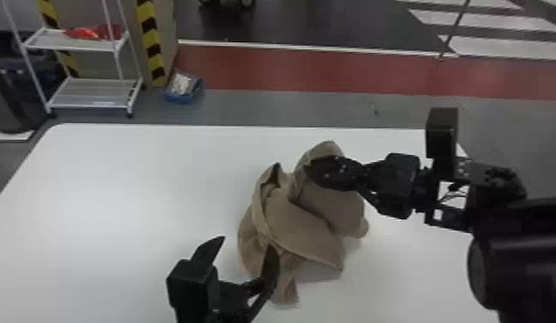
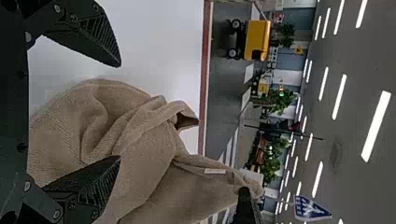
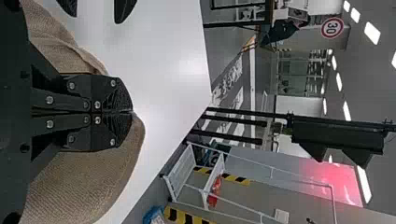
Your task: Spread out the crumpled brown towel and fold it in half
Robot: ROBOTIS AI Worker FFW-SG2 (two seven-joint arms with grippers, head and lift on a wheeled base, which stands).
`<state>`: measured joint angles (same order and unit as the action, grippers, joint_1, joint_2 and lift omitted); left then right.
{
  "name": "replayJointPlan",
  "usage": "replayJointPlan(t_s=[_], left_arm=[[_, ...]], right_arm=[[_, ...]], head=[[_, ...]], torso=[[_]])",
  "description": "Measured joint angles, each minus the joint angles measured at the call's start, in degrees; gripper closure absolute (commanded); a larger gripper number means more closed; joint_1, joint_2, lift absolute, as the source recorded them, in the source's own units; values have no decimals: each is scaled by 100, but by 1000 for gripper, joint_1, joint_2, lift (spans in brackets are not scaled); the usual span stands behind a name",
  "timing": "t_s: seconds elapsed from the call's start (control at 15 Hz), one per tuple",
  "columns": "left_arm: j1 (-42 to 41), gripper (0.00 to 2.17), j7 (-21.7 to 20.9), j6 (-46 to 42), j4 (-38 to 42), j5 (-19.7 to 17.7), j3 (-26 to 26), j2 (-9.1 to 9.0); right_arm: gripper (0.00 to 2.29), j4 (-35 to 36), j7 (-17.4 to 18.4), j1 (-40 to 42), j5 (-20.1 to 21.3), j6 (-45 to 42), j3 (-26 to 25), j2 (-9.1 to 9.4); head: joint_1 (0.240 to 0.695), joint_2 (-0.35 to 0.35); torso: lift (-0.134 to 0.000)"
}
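Observation:
The brown towel [image 1: 319, 225] will stretch out into a long, bunched strip when I pull it between my grippers, because deep, loose folds [image 1: 274, 204] overlap here.
The brown towel [image 1: 296, 214] lies bunched up right of the table's middle, its far part raised at my right gripper [image 1: 317, 172]. In the right wrist view, the fingers of that right gripper [image 3: 132, 112] are closed together on the brown towel [image 3: 112, 172]. My left gripper [image 1: 246, 253] stands open at the towel's near left side, one finger over the cloth and the other over the table. In the left wrist view, the left gripper [image 2: 120, 112] has its fingers wide apart with the brown towel [image 2: 140, 135] beyond and between them.
The white table [image 1: 117, 193] extends widely to the left of the towel. Beyond its far edge stand a white shelf rack [image 1: 92, 92] and a blue box [image 1: 183, 88] on the floor. My right arm [image 1: 526, 249] reaches over the table's right side.

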<state>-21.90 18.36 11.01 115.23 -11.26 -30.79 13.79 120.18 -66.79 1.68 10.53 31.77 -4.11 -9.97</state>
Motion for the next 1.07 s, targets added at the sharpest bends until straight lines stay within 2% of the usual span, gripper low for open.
replayJointPlan(t_s=[0.27, 0.47, 0.53, 0.67, 0.87, 1.07], left_arm=[[456, 208, 307, 1, -525, 211, -287, -213], [534, 211, 254, 93, -614, 134, -324, -244], [536, 313, 195, 172, -607, 87, -351, -245], [541, 967, 20, 343, -583, 61, -417, -246], [591, 2088, -299, 704, -574, 60, -439, -243], [573, 2145, -168, 810, -455, 86, -412, -207]], right_arm=[[1244, 285, -9, 178, 10, 58, -13, 4], [1244, 368, -9, 272, 22, 71, -34, 4], [1244, 372, -9, 280, 32, 71, -32, 6], [1244, 426, -9, 305, 36, 71, -31, 11], [1244, 565, -9, 391, 19, 71, -81, 13], [1244, 600, -10, 499, -30, 45, -194, 13]], head=[[695, -144], [695, -152], [695, -157], [695, -177], [695, -199], [695, -199]], torso=[[-123], [-123], [-123], [-123], [-123], [-123]])
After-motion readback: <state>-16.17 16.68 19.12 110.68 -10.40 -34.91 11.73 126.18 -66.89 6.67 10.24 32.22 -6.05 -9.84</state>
